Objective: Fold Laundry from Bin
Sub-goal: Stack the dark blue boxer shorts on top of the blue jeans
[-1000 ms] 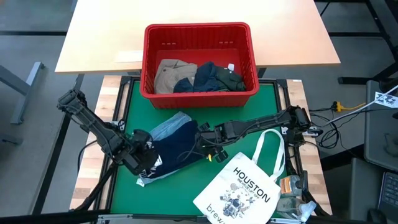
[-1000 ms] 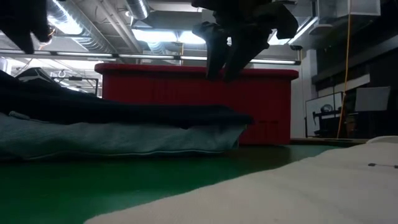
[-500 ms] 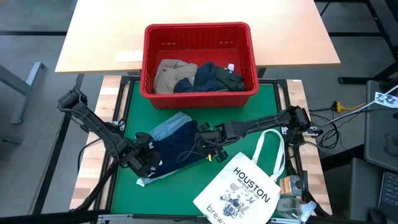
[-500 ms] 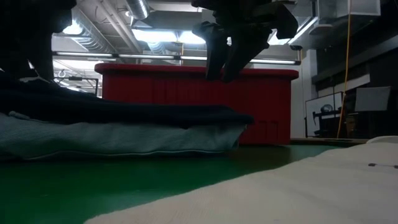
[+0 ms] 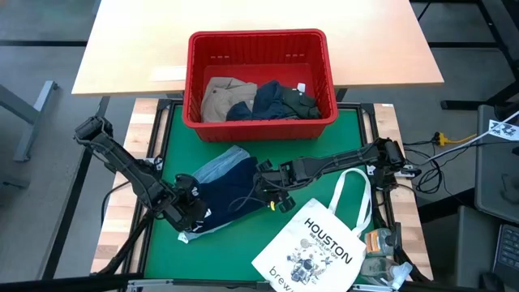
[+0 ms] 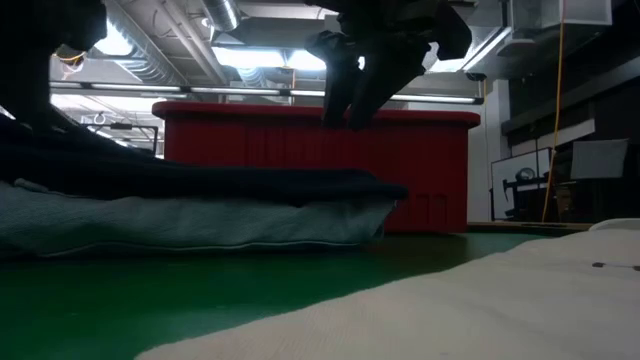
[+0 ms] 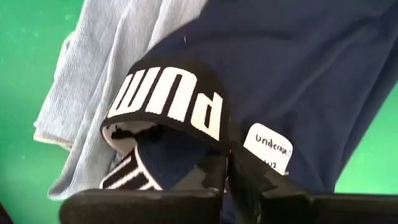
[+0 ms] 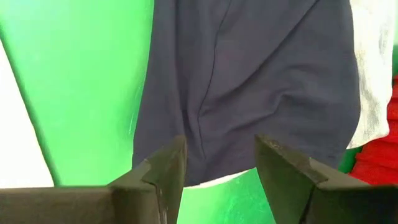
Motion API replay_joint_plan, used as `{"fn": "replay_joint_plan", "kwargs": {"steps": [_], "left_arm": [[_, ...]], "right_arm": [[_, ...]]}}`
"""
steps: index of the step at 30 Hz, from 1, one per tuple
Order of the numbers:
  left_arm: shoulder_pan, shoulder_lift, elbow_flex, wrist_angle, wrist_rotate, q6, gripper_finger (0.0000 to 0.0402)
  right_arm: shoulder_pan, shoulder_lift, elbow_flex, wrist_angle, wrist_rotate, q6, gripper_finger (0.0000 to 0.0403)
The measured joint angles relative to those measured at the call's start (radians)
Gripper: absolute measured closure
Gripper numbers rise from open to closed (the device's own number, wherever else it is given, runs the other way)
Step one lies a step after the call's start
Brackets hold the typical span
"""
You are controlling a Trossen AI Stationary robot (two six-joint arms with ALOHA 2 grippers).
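The black waistband [image 7: 171, 98] rolls into a loop where the robot's left gripper pinches it, so the robot should let go of it and straighten it out from the end next to the white label.
A navy garment [image 5: 233, 191] with a black lettered waistband [image 7: 168, 99] lies on a light blue garment [image 5: 212, 168] on the green mat. My left gripper [image 5: 193, 212] is down at the pile's near left end, shut on the waistband. My right gripper [image 5: 266, 185] hovers open above the navy garment's right end [image 8: 249, 81] and touches nothing; the low view shows its fingers [image 6: 348, 95] well above the cloth. The red bin [image 5: 258, 36] stands at the far side, holding khaki, navy and dark green garments. My left gripper pinches the black waistband's edge [image 7: 217, 142] between its two fingers, beside a white label [image 7: 267, 146]. The fingers come from above, slanting down. The waistband curls up in a loop at the fingers, while the navy garment lies flat on the light blue one.
A white tote bag printed "HOUSTON" [image 5: 312, 247] lies on the mat's near right, its handles reaching toward my right arm. Small clutter sits at the table's near right corner [image 5: 381, 243]. Bare green mat [image 5: 166, 138] shows left of the pile.
My left gripper has come down onto the navy garment's waistband end at the pile's near left. The garments have kept their place.
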Motion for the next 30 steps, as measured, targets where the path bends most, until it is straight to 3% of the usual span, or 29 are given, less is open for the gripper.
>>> {"fn": "replay_joint_plan", "kwargs": {"steps": [14,21,25,30], "left_arm": [[-0.046,-0.015,0.001,-0.001,0.231,-0.001,0.0391],[-0.050,-0.015,0.001,-0.008,0.229,0.010,0.0388],[-0.050,-0.015,0.001,-0.007,0.228,0.059,0.0366],[-0.045,-0.015,0.001,-0.007,0.228,0.060,0.0309]], "right_arm": [[0.001,0.064,-0.001,0.097,-0.144,0.144,0.0215],[0.001,0.133,-0.001,0.097,-0.147,0.180,0.0215],[0.000,0.159,-0.001,0.046,-0.148,0.178,0.0215],[0.000,0.167,-0.001,-0.033,-0.148,0.168,0.0215]]}}
